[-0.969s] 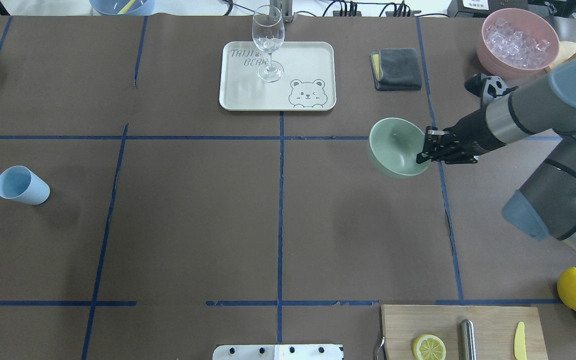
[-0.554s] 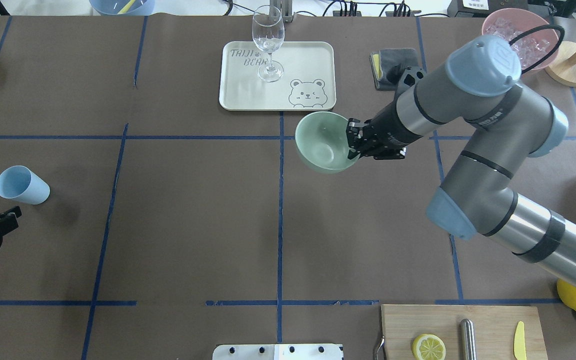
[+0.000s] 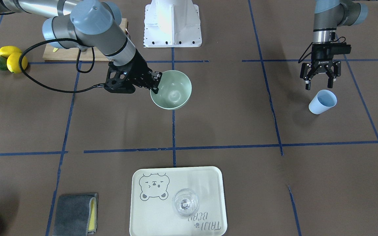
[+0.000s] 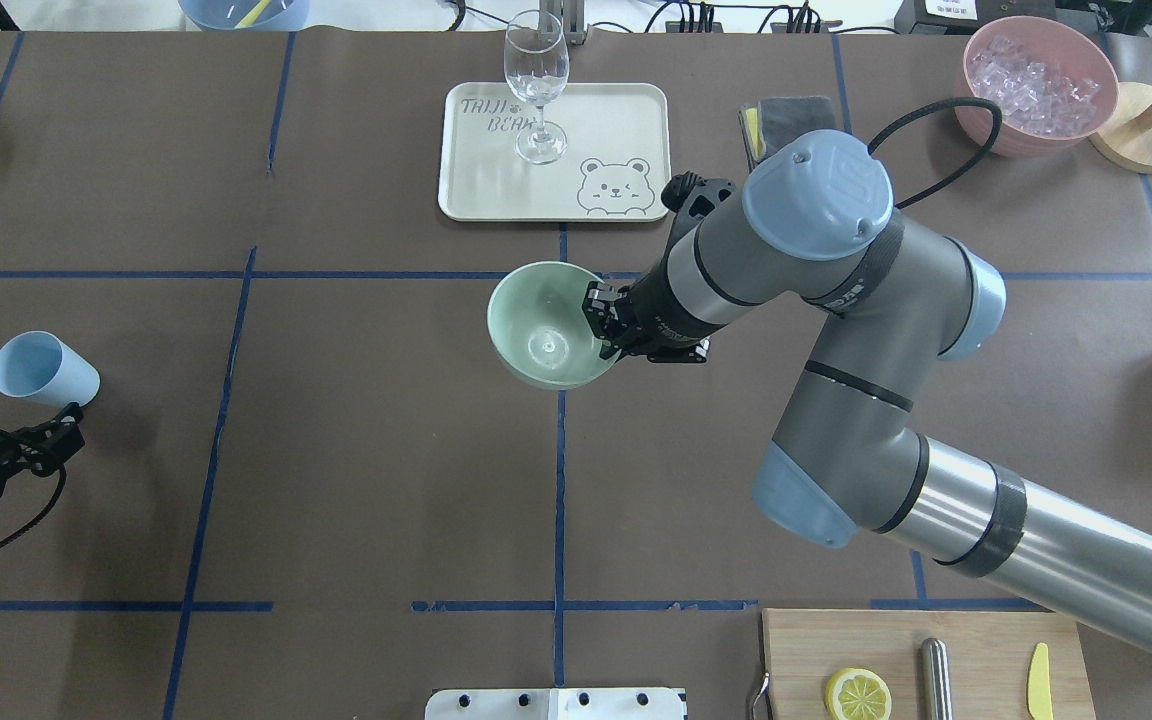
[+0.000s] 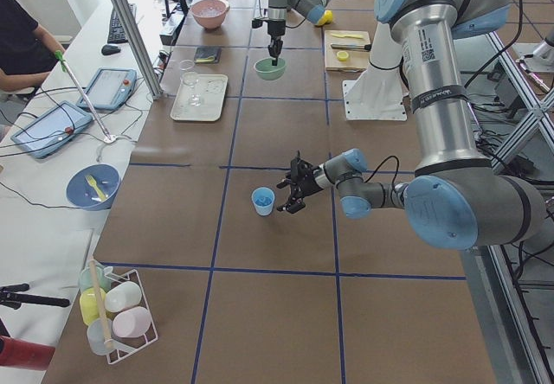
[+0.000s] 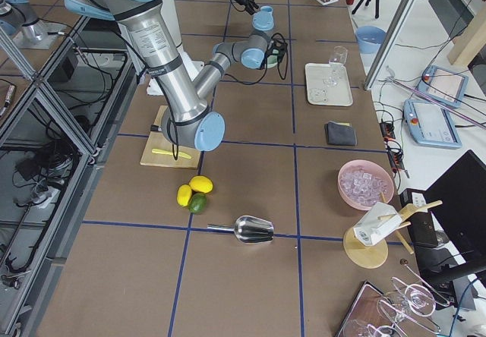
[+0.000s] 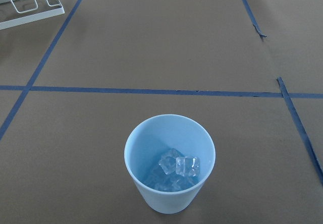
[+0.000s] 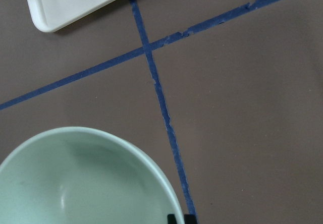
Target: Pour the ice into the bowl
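Observation:
I expect the ice (image 7: 171,176) to tumble out and leave the cup empty when I pour, because separate clear cubes (image 7: 187,166) lie loose in the light blue cup.
The pale mint-green bowl (image 4: 546,338) hangs tilted just above the table's centre tape cross and looks empty; it also shows in the front view (image 3: 172,89) and the right wrist view (image 8: 75,183). My right gripper (image 4: 604,328) is shut on the bowl's right rim. The ice (image 7: 177,167), a few clear cubes, lies inside the upright light blue cup (image 7: 169,163) at the far left of the table (image 4: 44,372). My left gripper (image 3: 318,86) is open and empty, just on the robot's side of the cup, not touching it.
A cream bear tray (image 4: 596,130) with a wine glass (image 4: 536,85) stands at the back centre. A grey cloth (image 4: 786,110) and a pink container of whitish ice (image 4: 1036,80) are back right. A cutting board (image 4: 976,640) with a lemon half is front right.
My right arm has carried the bowl leftwards from the right side to the table's centre. My left gripper has come down beside the cup, still open.

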### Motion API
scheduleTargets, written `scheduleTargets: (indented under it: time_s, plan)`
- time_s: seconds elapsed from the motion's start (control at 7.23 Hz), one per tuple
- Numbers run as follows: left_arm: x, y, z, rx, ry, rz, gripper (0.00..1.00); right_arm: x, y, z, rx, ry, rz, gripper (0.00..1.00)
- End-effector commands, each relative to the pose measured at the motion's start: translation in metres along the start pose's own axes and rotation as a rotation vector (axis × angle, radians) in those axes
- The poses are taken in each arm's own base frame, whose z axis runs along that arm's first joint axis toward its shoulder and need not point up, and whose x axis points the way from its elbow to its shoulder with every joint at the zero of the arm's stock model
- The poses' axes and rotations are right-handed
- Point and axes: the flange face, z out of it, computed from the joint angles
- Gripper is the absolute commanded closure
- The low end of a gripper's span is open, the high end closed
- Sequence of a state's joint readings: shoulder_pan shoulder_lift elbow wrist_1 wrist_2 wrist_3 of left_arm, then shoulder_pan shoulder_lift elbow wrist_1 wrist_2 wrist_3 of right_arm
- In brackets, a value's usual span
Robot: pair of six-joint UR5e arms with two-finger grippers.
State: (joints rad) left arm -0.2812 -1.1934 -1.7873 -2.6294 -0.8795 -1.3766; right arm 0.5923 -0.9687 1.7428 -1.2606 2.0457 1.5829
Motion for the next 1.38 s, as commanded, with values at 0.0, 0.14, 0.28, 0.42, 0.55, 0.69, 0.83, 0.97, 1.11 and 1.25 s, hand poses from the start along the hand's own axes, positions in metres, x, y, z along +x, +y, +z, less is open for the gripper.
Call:
scheduleTargets:
  time_s: [0.0,0.14,0.28,0.42,0.55,0.69,0.83,0.97,1.11,1.25]
  plan:
    - [-0.008,0.003,0.011,0.082,-0.035,0.017,0.00,-0.023,0.018,0.024,-0.001,0.006,-0.017,1.00]
    - [-0.006,0.011,0.024,0.105,-0.045,0.025,0.00,-0.035,0.021,0.037,0.005,0.014,-0.020,1.00]
    - [0.003,0.018,0.035,0.107,-0.044,0.022,0.00,-0.039,0.025,0.047,0.019,0.024,-0.022,1.00]
    - [0.005,0.023,0.042,0.107,-0.046,0.023,0.00,-0.042,0.025,0.056,0.019,0.035,-0.022,1.00]
    - [0.011,0.032,0.053,0.108,-0.049,0.026,0.00,-0.046,0.027,0.062,0.029,0.039,-0.025,1.00]
    - [0.010,0.034,0.056,0.109,-0.051,0.028,0.00,-0.046,0.031,0.065,0.034,0.040,-0.029,1.00]
    - [0.009,0.032,0.056,0.131,-0.056,0.029,0.00,-0.050,0.033,0.072,0.036,0.047,-0.030,1.00]
    - [0.005,0.026,0.057,0.143,-0.065,0.025,0.00,-0.058,0.032,0.084,0.035,0.062,-0.027,1.00]
    - [0.003,0.020,0.059,0.154,-0.072,0.017,0.01,-0.061,0.033,0.090,0.047,0.066,-0.030,1.00]
    - [0.000,0.015,0.061,0.162,-0.079,0.013,0.01,-0.060,0.035,0.092,0.047,0.068,-0.032,1.00]
